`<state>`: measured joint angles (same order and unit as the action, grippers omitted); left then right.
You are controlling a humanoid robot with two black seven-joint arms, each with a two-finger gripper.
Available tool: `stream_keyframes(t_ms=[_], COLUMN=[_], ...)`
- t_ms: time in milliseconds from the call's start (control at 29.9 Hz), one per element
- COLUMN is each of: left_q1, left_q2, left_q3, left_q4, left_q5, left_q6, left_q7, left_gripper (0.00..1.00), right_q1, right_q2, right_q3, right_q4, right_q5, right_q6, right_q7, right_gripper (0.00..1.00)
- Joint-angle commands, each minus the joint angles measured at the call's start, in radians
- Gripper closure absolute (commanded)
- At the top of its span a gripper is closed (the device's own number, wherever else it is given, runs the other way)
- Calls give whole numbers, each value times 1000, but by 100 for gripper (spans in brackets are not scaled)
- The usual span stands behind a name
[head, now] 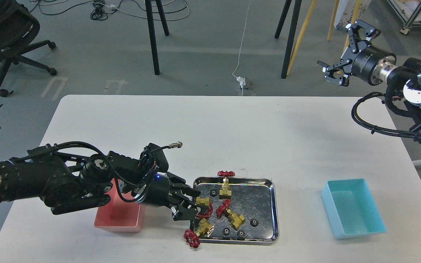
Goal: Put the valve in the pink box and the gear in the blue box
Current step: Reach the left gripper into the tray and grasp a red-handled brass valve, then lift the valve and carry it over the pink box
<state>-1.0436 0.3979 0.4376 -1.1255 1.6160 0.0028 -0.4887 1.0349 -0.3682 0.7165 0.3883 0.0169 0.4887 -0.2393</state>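
Observation:
The brass valve (203,201) between my left gripper's fingers should come free alone when I lift it, because a gap (214,210) separates its handwheel from the middle valve's handwheel.
Four brass valves with red handwheels lie in a steel tray (275,208): one at the far rim (226,187), one at the left (203,201), one in the middle (235,218), and one at the front left (204,228) with its wheel hanging over the rim. Several small black gears (254,222) lie among them. My left gripper (193,204) is open at the tray's left edge, its jaws standing either side of the left valve's end. The pink box (117,219) sits to the left of the tray, partly hidden by my arm. The blue box (353,208) stands empty at the right. My right gripper (342,49) is open, held high off the table.
The white table runs on below the tray, past the picture's bottom edge. Tripod legs, cables and an office chair (6,40) stand on the floor beyond the far edge. My right arm's cables (375,124) hang over the table's right edge.

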Motion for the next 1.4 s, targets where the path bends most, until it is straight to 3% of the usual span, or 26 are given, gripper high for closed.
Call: stream_keyframes(t_ms=[0,835,1370], left_q1=[0,10,-15], left_q2=[-2,-2,42], left_q3=[0,-2,-45], left_q4=[1,3,-17], left_q5=[1,-1,-5], left_q6=[9,35,40], left_q7=[0,0,0], left_gripper=[44,74,79], right_q1=[-3,-12,-15], right_q2=[0,0,2], right_q3=[0,0,18], right_q4=[0,-2,0], right_q5=[0,0,3], right_q6=[0,0,0], right_q7=[0,2,6], right_gripper=[0,0,0])
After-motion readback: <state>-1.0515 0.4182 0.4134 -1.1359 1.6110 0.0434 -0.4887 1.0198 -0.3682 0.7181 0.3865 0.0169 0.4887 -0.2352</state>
